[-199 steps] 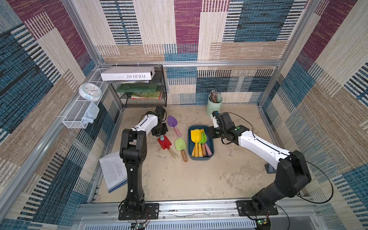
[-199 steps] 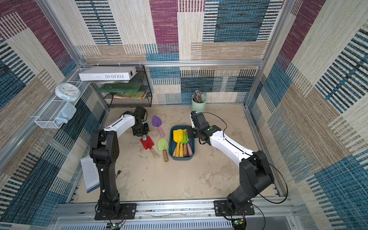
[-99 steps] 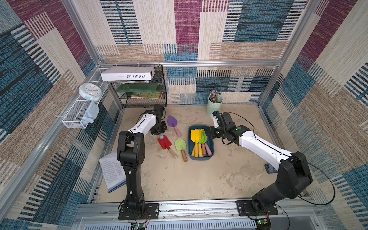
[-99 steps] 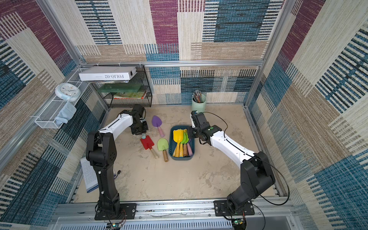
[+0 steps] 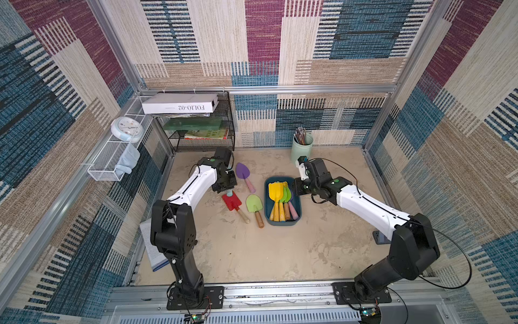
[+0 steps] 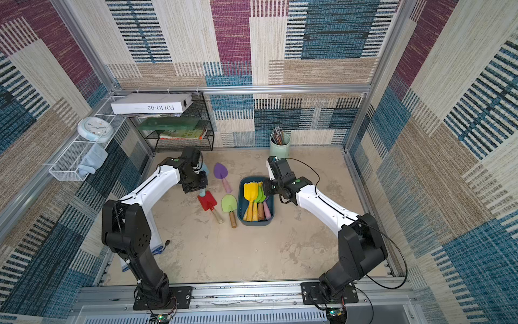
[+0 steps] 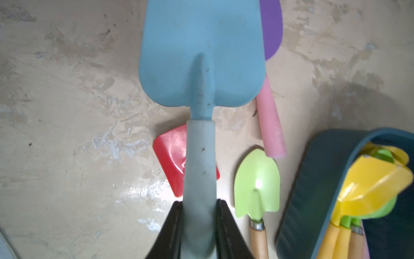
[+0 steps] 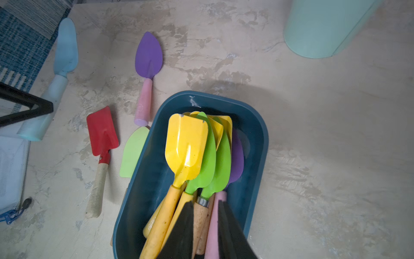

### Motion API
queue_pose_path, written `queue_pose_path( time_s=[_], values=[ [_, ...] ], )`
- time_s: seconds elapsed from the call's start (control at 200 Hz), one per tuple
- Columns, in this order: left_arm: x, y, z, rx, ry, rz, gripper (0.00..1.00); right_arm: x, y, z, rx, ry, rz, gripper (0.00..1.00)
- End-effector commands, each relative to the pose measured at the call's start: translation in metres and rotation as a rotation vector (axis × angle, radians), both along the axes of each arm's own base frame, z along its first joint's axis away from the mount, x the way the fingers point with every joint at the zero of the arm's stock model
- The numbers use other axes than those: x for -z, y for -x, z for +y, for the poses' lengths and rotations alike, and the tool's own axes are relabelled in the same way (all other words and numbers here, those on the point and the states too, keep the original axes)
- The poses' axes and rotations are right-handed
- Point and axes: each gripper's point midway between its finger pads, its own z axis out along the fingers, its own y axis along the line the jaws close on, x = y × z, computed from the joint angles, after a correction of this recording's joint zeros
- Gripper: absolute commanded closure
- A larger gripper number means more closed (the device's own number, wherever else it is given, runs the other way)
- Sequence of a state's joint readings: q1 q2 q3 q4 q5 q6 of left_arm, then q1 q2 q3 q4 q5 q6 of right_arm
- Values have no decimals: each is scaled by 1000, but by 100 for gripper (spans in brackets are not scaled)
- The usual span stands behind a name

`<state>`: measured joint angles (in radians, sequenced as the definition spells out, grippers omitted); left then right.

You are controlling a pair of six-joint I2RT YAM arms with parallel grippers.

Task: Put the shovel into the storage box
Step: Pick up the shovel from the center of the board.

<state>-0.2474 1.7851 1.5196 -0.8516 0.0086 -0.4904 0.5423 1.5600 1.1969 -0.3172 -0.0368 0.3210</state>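
I keep moving my left gripper toward my right gripper's open fingers (image 6: 266,187) while the light blue shovel's blade (image 7: 202,47) is free, and let go once they grip the blade.
My left gripper (image 7: 199,201) is shut on the pale handle of a light blue shovel (image 7: 201,56), which it holds above the table. In both top views this gripper (image 5: 225,182) (image 6: 196,183) is left of the storage box (image 5: 297,209) (image 6: 256,223), a dark teal tub. The tub holds several yellow, green and purple shovels (image 8: 188,143). A purple shovel (image 5: 242,171), a red one (image 5: 232,200) and a light green one (image 5: 254,203) lie on the table between them. My right gripper (image 8: 206,203) (image 5: 295,190) hovers over the tub's far right corner. Its jaws stand slightly apart and grip nothing.
A mint-green cup (image 5: 301,148) of sticks stands behind the tub at the back wall. A black wire shelf (image 5: 201,131) with books fills the back left corner, and a white wire basket (image 5: 112,160) hangs on the left wall. A whitish zip pouch (image 5: 151,246) lies front left.
My left arm's upper links have swung a little to the left while its gripper has lifted the blue shovel higher. The right arm has hardly moved.
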Motion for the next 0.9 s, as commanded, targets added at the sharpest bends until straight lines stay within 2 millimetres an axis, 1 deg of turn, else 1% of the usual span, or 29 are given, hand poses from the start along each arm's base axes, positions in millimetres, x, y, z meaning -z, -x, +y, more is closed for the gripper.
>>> queue_pose_path(
  time_s=[0.0, 0.2, 0.401, 0.471, 0.626, 0.781, 0.897],
  values=[
    [-9, 18, -21, 61, 42, -6, 93, -15, 1, 23, -85, -97, -7, 77],
    [-31, 54, -59, 160, 75, -48, 93, -33, 9, 56, -222, -252, 22, 75],
    [-50, 77, -93, 236, 113, -89, 93, -43, 12, 74, -278, -360, 43, 72],
    [-56, 82, -102, 254, 125, -103, 93, -46, 12, 78, -288, -381, 47, 71],
    [-56, 88, -117, 284, 129, -107, 93, -48, 9, 83, -291, -405, 53, 69],
    [-52, 92, -132, 310, 137, -101, 93, -44, 6, 86, -290, -408, 63, 68],
    [-51, 92, -139, 318, 140, -101, 93, -38, 4, 87, -283, -403, 75, 68]
  ],
)
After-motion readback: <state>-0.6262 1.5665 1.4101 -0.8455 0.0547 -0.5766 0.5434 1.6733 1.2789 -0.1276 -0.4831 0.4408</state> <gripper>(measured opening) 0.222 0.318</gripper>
